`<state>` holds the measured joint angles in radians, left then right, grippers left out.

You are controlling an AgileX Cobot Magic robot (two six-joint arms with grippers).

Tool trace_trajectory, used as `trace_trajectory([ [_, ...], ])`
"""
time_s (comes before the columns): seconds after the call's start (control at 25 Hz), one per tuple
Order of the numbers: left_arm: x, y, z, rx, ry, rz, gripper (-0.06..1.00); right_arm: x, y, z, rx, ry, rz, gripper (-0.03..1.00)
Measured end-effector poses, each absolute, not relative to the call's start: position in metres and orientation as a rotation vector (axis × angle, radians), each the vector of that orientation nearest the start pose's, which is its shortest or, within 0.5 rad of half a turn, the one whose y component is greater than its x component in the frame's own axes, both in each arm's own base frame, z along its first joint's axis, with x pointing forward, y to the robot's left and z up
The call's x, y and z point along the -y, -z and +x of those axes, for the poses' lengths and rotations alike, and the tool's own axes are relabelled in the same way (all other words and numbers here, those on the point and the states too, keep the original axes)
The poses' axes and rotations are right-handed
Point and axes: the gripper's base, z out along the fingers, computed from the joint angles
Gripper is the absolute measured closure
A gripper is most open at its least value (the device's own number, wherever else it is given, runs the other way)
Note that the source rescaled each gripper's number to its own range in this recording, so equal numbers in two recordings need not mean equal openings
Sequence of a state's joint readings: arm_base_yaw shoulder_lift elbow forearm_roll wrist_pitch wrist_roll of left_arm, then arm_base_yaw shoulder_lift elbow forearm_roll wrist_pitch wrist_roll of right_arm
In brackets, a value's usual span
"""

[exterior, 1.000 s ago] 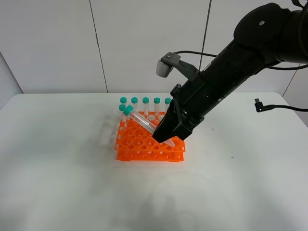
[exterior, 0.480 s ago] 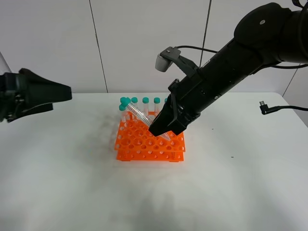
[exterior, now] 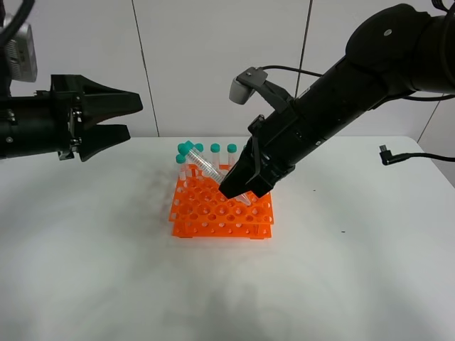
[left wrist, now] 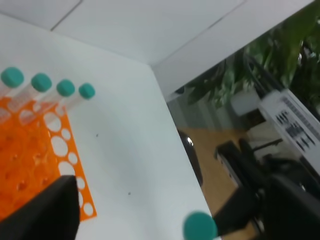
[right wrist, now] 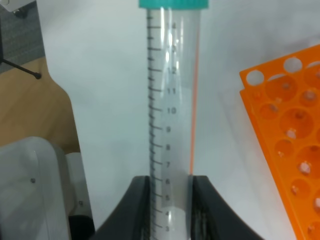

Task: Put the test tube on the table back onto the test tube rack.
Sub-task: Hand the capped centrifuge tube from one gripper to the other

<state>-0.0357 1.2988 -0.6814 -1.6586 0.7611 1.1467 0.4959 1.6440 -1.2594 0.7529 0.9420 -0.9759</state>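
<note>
The test tube's teal cap point(exterior: 185, 148) sticks out free toward my left gripper's open fingers. My left gripper should keep going toward the tube and close on its end with the cap point(exterior: 195, 155).
My right gripper point(exterior: 239, 186) is shut on the lower end of the test tube point(exterior: 206, 167), a clear tube with a teal cap. It holds the tube tilted above the orange test tube rack point(exterior: 213, 220), cap up and to the left. In the right wrist view the test tube point(right wrist: 172, 100) runs straight out from between the fingers point(right wrist: 137, 205), with the rack point(right wrist: 287, 135) beside it. Several capped tubes point(exterior: 215, 150) stand in the rack's back row. My left gripper point(exterior: 132, 117) hovers open and empty at the left, well above the table point(exterior: 99, 270), pointing toward the rack.
A black cable with a plug point(exterior: 387, 155) hangs in the air at the far right. In the left wrist view several teal caps point(left wrist: 41, 81) line the rack's edge point(left wrist: 75, 175), and the table's rim point(left wrist: 175, 150) drops off beyond to a floor with plants.
My left arm has come in from the left edge and reached rightward, jaws wide. My right gripper has lifted slightly up and left with the tube, still over the rack.
</note>
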Motion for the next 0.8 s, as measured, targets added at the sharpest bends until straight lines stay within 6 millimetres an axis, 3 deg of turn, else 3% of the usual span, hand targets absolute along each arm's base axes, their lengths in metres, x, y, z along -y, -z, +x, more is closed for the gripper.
trace_trajectory([
  [0.36,0.121,-0.247,0.247,-2.153,1.176,0.134,-0.06,-0.206,-0.282,0.276,-2.176,-0.778,-1.359,0.93],
  [0.8,0.147,-0.257,0.245,-2.142,1.139,0.218,-0.06,-0.207,-0.283,0.276,-2.176,-0.78,-1.353,0.93],
])
